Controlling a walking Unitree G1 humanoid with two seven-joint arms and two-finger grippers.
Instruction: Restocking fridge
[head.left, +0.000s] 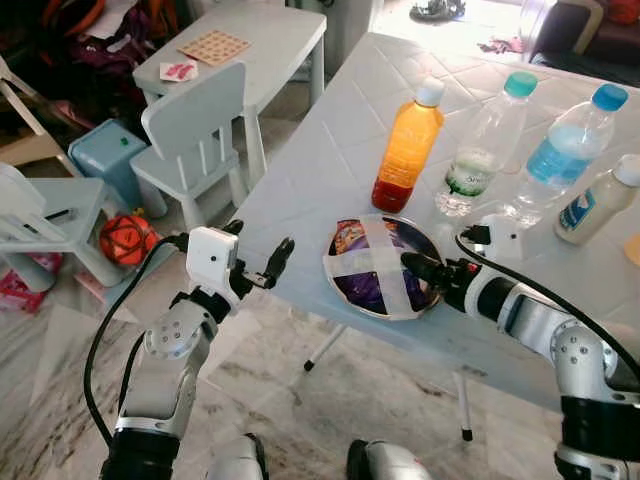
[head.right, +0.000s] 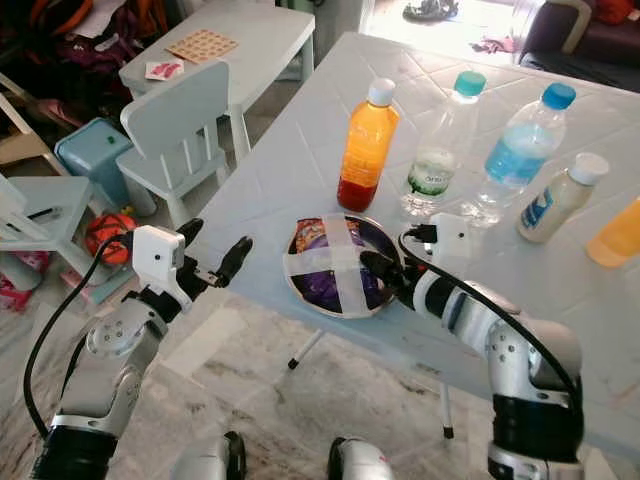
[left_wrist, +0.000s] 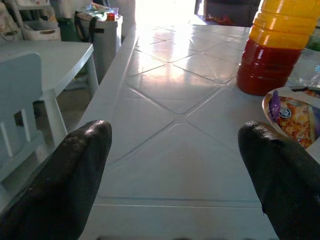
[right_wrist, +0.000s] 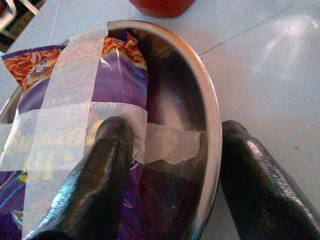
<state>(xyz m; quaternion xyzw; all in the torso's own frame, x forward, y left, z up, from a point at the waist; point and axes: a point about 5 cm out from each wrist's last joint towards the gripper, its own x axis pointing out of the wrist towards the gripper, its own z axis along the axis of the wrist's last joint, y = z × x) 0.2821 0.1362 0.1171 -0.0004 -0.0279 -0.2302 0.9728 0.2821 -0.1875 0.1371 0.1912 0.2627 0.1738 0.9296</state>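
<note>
The purple snack packet (head.left: 363, 291) will stay in place when I carry the steel bowl by the bowl's rim, because white tape (head.left: 384, 260) straps the packet to the bowl.
A steel bowl (head.left: 381, 266) holding a purple snack packet under a cross of white tape sits near the front edge of the pale table (head.left: 320, 160). My right gripper (head.left: 418, 268) is open and straddles the bowl's right rim (right_wrist: 212, 115). One finger (right_wrist: 107, 150) rests inside on the tape, and the other (right_wrist: 250, 165) is outside on the tabletop. My left gripper (head.left: 260, 240) hovers open and holds nothing, just off the table's left front edge. An orange juice bottle (head.left: 408, 150) stands just behind the bowl.
A clear water bottle (head.left: 485, 145), a blue-labelled bottle (head.left: 565, 150) and a small white bottle (head.left: 598, 200) stand behind and to the right of the bowl. To the left are a child's chair (head.left: 200, 140), a small table (head.left: 250, 45), a blue stool (head.left: 110, 155) and a red ball (head.left: 125, 238).
</note>
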